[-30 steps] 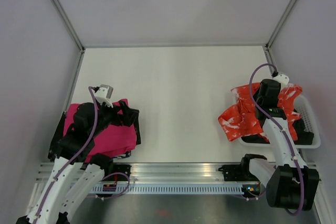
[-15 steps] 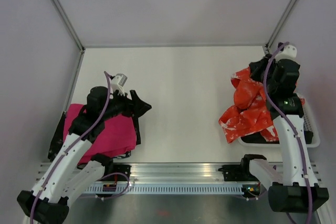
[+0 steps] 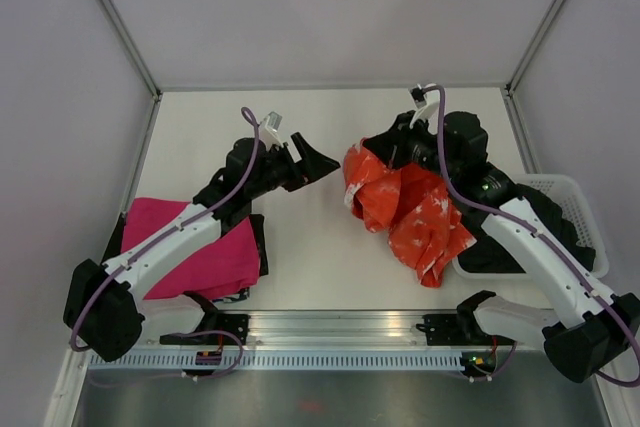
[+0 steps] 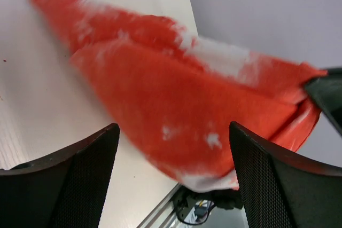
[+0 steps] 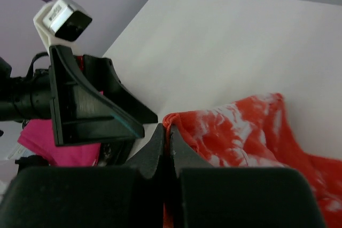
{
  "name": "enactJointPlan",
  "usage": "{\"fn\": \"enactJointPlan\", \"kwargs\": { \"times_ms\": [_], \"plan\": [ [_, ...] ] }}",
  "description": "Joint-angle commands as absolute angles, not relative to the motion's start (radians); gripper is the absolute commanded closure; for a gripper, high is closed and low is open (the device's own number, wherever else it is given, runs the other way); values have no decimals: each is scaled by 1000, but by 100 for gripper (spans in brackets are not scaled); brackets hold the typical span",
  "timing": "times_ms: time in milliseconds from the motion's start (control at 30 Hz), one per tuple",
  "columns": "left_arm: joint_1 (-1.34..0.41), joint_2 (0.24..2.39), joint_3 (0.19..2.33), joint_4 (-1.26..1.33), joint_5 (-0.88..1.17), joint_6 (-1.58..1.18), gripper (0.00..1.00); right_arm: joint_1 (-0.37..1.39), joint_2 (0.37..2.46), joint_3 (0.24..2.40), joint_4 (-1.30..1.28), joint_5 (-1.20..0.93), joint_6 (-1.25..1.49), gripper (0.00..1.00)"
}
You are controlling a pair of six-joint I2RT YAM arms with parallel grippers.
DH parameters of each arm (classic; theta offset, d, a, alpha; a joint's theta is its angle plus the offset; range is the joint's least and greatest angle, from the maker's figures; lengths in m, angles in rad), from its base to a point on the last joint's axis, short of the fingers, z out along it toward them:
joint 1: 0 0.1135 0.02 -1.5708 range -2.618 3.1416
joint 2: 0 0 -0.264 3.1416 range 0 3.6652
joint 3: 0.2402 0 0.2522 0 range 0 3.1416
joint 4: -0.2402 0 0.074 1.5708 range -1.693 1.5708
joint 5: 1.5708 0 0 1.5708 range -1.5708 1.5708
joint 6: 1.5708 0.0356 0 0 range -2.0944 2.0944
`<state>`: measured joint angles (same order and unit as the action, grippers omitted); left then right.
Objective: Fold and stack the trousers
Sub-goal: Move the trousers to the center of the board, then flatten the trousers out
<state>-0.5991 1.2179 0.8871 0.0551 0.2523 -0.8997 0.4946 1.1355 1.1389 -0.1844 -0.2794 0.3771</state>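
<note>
My left gripper should spread the trousers before folding. The trousers hang bunched (image 3: 408,203) from my right gripper's pinch, so the left gripper should take their loose side (image 3: 354,179) and pull it away.
The orange-red trousers (image 3: 405,202) with white blotches hang bunched over the middle-right of the table, lifted by my right gripper (image 3: 372,149), which is shut on a hem edge of them (image 5: 179,120). The cloth trails down to the right of the pinch (image 5: 251,129). My left gripper (image 3: 318,162) reaches in from the left, open, its tips a short way from the trousers' left edge. In the left wrist view the trousers (image 4: 176,100) fill the space ahead of the spread fingers (image 4: 272,185), with nothing between them.
A folded magenta-pink cloth (image 3: 195,247) lies on a dark garment at the front left. A white basket (image 3: 580,209) at the right holds a black garment (image 3: 535,232). A metal rail (image 3: 330,332) runs along the near edge.
My right gripper has carried the trousers out of the basket and leftward toward the table's middle. My left arm swung from over the pink cloth to the right, toward the trousers.
</note>
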Motion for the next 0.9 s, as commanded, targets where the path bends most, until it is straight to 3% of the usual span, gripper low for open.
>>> {"fn": "enactJointPlan", "kwargs": {
  "times_ms": [0, 33, 100, 133, 200, 233, 300, 467, 600, 733, 867],
  "plan": [
    [-607, 1171, 859, 158, 127, -984, 12, 503, 1066, 1092, -47, -374, 400, 100],
    [-607, 1158, 851, 161, 129, -957, 12, 503, 1049, 1074, -76, -370, 391, 99],
    [-607, 1120, 825, 147, 141, -879, 12, 502, 1031, 1017, -197, -327, 361, 73],
    [-607, 1103, 819, 123, 134, -832, 12, 503, 1025, 994, -297, -301, 354, 38],
    [-607, 1043, 810, 8, 101, -795, 11, 503, 1000, 991, -400, -169, 353, 12],
    [-607, 1019, 804, -42, 85, -767, 11, 503, 990, 996, -446, -119, 351, 5],
    [-607, 952, 793, -173, 9, -753, 9, 502, 970, 1043, -586, 75, 363, 2],
    [-607, 925, 758, -321, -32, -772, 8, 500, 957, 1140, -640, 219, 411, 2],
    [-644, 991, 722, -268, 100, -707, 10, 499, 1047, 1063, -528, 129, 475, 2],
    [-741, 1164, 866, -377, 35, -628, 10, 499, 1185, 973, -347, 22, 498, 2],
    [-828, 1233, 882, -316, 75, -621, 10, 499, 1319, 963, -282, 3, 482, 3]
  ]
}}
